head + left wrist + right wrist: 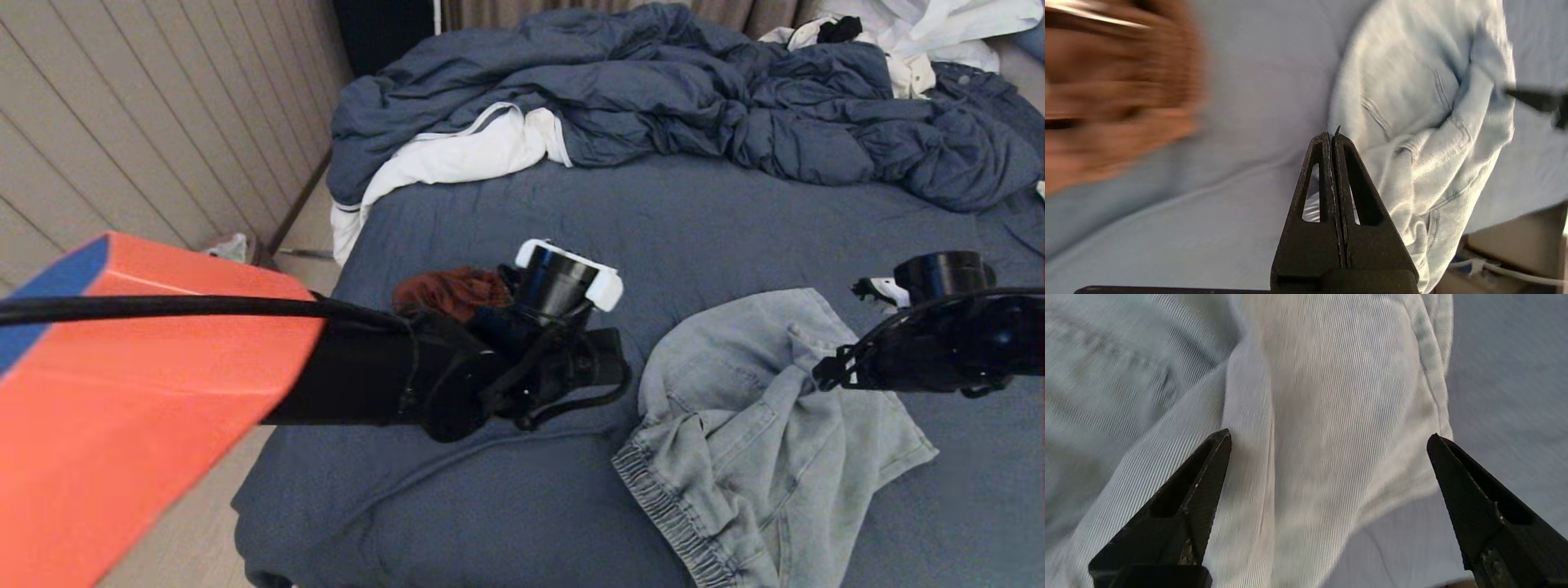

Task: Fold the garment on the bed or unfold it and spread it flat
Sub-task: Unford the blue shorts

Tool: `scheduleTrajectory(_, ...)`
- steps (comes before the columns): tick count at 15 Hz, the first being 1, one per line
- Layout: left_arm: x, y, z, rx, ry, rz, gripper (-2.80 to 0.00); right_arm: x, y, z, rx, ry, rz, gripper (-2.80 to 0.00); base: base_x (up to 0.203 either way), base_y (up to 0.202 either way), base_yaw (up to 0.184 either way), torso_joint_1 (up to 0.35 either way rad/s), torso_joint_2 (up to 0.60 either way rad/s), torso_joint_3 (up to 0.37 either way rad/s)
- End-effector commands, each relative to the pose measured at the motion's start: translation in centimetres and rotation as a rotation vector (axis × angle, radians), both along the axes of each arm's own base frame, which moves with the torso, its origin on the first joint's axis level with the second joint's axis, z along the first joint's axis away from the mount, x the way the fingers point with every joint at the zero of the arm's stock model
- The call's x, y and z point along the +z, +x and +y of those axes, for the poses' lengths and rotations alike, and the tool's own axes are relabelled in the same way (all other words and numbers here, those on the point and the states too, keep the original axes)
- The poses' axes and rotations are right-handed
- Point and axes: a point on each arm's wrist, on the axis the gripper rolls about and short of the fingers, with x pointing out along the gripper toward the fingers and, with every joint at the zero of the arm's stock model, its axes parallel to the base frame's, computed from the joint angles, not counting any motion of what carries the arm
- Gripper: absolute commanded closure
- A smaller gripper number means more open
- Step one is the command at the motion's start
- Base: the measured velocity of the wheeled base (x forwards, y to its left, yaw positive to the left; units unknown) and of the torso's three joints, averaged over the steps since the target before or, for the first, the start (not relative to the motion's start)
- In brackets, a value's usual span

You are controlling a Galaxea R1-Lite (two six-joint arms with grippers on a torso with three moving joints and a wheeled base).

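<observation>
The raised fold will flatten out into wider cloth when I pull it, because loose folds bunch up the middle of the denim shorts.
Light-blue denim shorts lie crumpled on the slate-blue sheet of the bed, right of centre in the head view. My right gripper hangs open just above a raised fold of the shorts, its fingers spread wide to either side of that fold. In the head view the right gripper is at the shorts' far right edge. My left gripper is shut with nothing in it, held above the bare sheet just left of the shorts. A rust-brown garment lies bunched behind the left arm.
A rumpled blue duvet and white linens fill the far half of the bed. White clothing lies at the far right corner. The bed's left edge drops to the floor beside a panelled wall.
</observation>
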Motion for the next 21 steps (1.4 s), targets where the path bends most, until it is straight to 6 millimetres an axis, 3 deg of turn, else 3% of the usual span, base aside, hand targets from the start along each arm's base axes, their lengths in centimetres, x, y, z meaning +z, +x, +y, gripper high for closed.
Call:
scheduleTrajectory(1, -3.9, 0.3, -3.3, -0.035, 0.046, 0.032, 0.0, -1.8, 2.2, -0.6, -0.003, 0.007, 0.031, -2.8, 0.0, 0.0, 0.0, 0.0, 0.0, 0.0)
scheduleTrajectory(4, -4.4, -0.6, -4.2, -0.074, 0.061, 0.024, 0.0, -1.9, 2.5, -0.4, 0.004, 0.01, 0.03, -2.8, 0.0, 0.0, 0.0, 0.0, 0.0, 0.0)
scheduleTrajectory(8, -4.6, -3.9, -6.3, -0.155, 0.065, 0.024, 0.0, -2.6, 0.8, -0.1, 0.001, 0.019, 0.076, -2.8, 0.0, 0.0, 0.0, 0.0, 0.0, 0.0)
scheduleTrajectory(9, -4.6, -4.3, -6.6, -0.169, 0.064, 0.022, 0.0, -3.0, 0.5, -0.1, -0.001, 0.022, 0.091, -2.51, 0.0, 0.0, 0.0, 0.0, 0.0, 0.0)
scheduleTrajectory(10, -4.7, -4.3, -6.9, -0.176, 0.06, 0.023, 0.0, -3.3, 0.6, -0.1, -0.001, 0.023, 0.098, 0.0, 0.0, 0.0, 0.0, 0.0, 0.0, 0.0)
scheduleTrajectory(14, -5.5, -4.1, -7.3, -0.176, 0.065, 0.029, 0.0, -3.3, 0.8, -0.2, -0.005, 0.025, 0.096, 0.0, 0.0, 0.0, 0.0, 0.0, 0.0, 0.0)
scheduleTrajectory(21, -4.9, -4.3, -7.1, -0.178, 0.052, 0.023, 0.0, -4.5, 0.5, -0.3, -0.014, 0.041, 0.133, 0.0, 0.0, 0.0, 0.0, 0.0, 0.0, 0.0)
